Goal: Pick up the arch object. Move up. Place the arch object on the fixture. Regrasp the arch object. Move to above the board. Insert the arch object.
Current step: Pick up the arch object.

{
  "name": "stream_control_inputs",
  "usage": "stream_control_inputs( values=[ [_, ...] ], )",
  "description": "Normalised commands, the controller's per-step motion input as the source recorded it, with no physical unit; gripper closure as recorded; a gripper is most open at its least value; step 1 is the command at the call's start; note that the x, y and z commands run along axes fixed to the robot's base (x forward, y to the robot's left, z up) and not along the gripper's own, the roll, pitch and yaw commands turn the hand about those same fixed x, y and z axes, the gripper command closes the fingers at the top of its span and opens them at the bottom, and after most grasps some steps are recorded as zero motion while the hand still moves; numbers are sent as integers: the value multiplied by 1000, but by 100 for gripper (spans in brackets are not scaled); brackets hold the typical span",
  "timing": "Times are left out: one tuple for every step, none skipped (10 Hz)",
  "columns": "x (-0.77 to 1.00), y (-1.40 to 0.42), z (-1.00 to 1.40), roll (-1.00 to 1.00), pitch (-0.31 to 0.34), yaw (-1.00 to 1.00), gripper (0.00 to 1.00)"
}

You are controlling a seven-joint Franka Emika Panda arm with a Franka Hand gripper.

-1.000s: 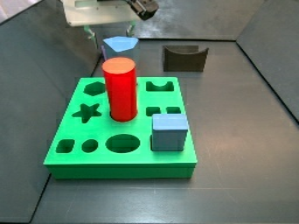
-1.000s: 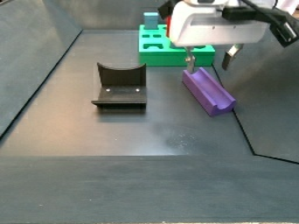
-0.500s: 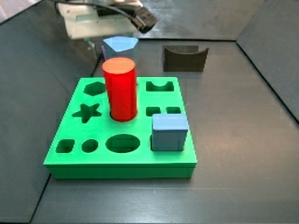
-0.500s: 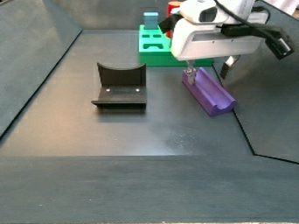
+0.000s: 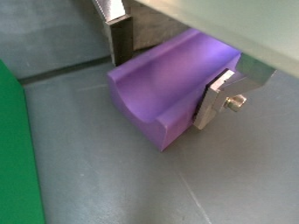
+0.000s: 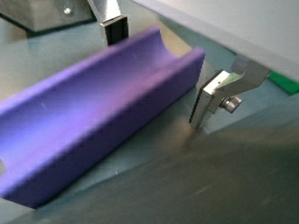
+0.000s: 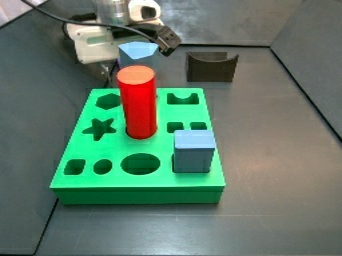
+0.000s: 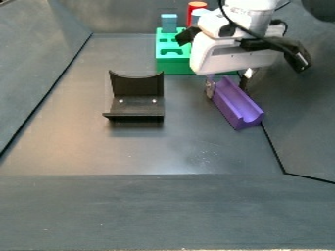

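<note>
I see an empty hollow (image 7: 211, 57) between the dark fixture's raised sides. The arch object (image 5: 176, 83) will stay propped there, its notched end sticking up, when I place it.
The purple arch object (image 8: 236, 103) lies on its side on the grey floor, notch up, just right of the green board (image 8: 177, 54). My gripper (image 8: 229, 86) is low over its far end, open. In both wrist views the silver fingers (image 5: 117, 35) (image 6: 211, 101) straddle the arch object (image 5: 170, 92) (image 6: 93, 114), one on each flank, with a gap at one side. The dark fixture (image 8: 133, 96) stands apart on the floor with its hollow bare. In a side view the gripper (image 7: 104, 58) sits behind the board (image 7: 80, 160), and the arch object is hidden there.
A red cylinder (image 7: 136, 100) and a blue-grey cube (image 7: 194, 150) stand in the board. A pale blue pentagon piece (image 7: 136, 50) stands in its back row, behind the cylinder. Sloped grey walls enclose the floor on all sides.
The gripper has come down from above until its open fingers sit on either side of the arch object. The arch object has not moved.
</note>
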Motion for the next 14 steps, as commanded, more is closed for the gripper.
stream_control_inputs(
  values=[
    [0,-9,-260,-76,-164,0,0],
    [0,0,-240,-119,-189,6,0],
    [0,-20,0,10,-3,40,0],
    [0,0,0,0,0,0,100],
    [0,0,0,0,0,0,100],
    [0,0,0,0,0,0,100],
    [0,0,0,0,0,0,100],
    [0,0,0,0,0,0,100],
    [0,0,0,0,0,0,100],
    [0,0,0,0,0,0,100],
    [0,0,0,0,0,0,100],
    [0,0,0,0,0,0,100],
    [0,0,0,0,0,0,100],
    [0,0,0,0,0,0,100]
  ],
)
